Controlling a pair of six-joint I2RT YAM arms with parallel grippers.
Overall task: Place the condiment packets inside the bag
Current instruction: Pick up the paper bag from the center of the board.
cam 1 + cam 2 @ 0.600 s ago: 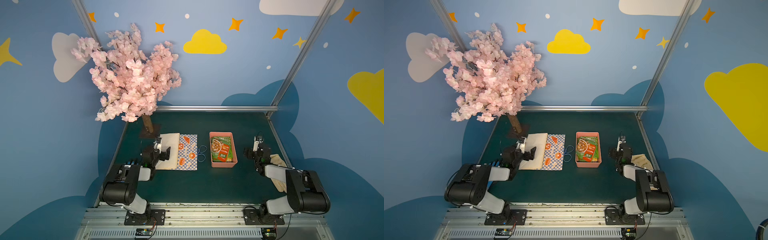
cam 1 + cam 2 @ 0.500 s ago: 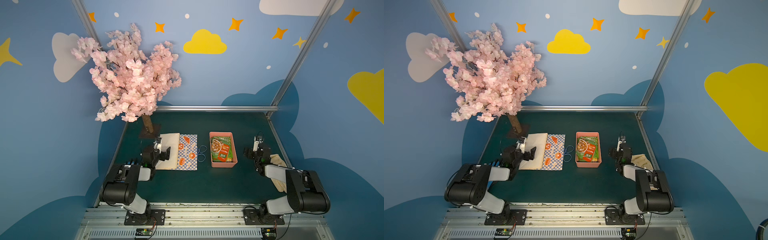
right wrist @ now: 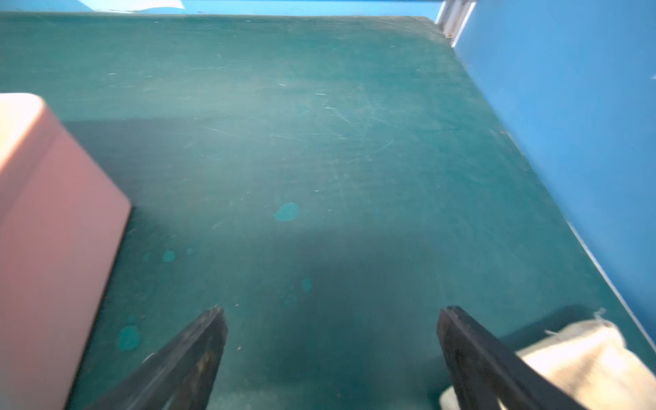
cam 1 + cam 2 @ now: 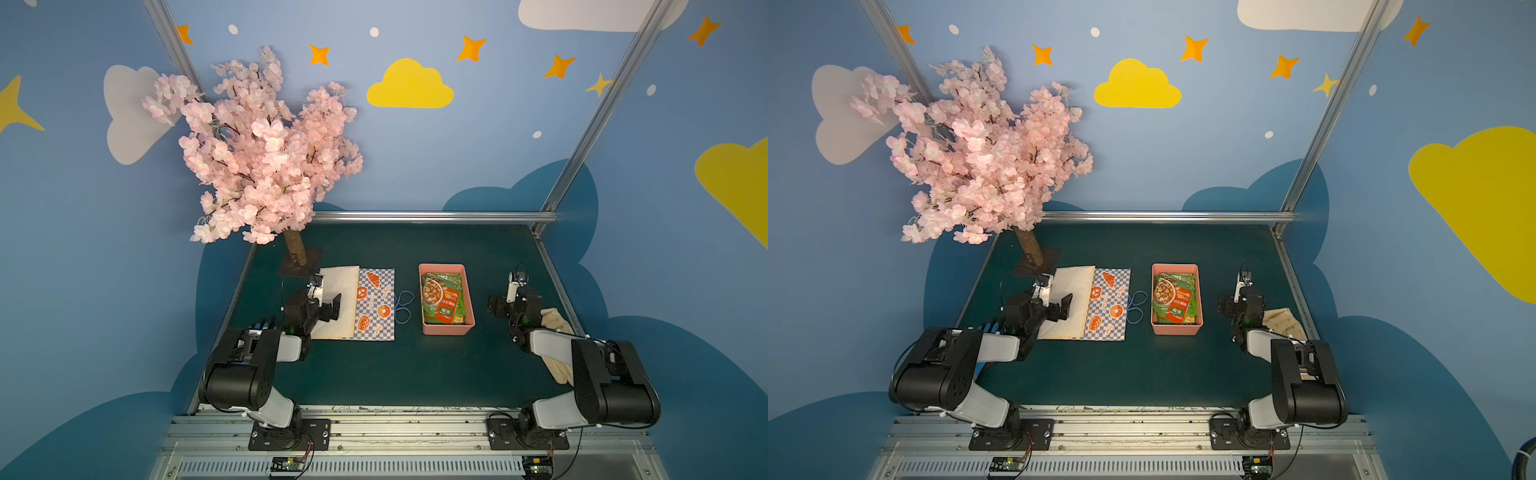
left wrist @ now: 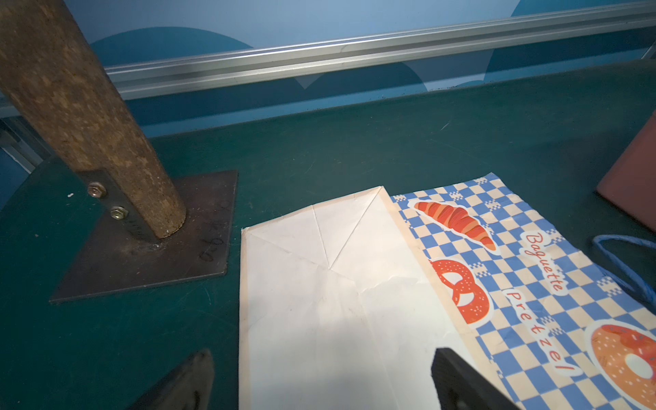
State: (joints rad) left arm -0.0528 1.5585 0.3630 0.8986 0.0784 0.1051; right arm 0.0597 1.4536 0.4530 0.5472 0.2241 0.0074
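My left gripper is above the flat bag's cream bottom (image 4: 342, 301). It should stay close to the bag while my right gripper comes over to the bag (image 4: 404, 306) too.
The bag (image 4: 365, 305) (image 4: 1100, 307) lies flat on the green table, its cream folded bottom toward my left arm and its blue cord handles (image 4: 403, 307) toward the tray. My left gripper (image 4: 326, 299) (image 4: 1057, 301) hovers open over the cream end; in the left wrist view its jaws straddle the bag (image 5: 337, 301) with nothing between them (image 5: 323, 355). The condiment packets (image 4: 441, 297) (image 4: 1173, 297), green ones with a red-orange one on top, lie in the pink tray (image 4: 446, 330). My right gripper (image 4: 503, 297) (image 3: 333, 312) is open over bare table to the right of the tray.
The blossom tree's trunk (image 4: 295, 247) (image 5: 81, 117) stands on a metal base plate (image 5: 159, 248) just behind the bag. A cream glove (image 4: 555, 328) (image 3: 575, 355) lies beside my right arm near the table's right edge. The tray wall (image 3: 53, 230) is close beside my right gripper.
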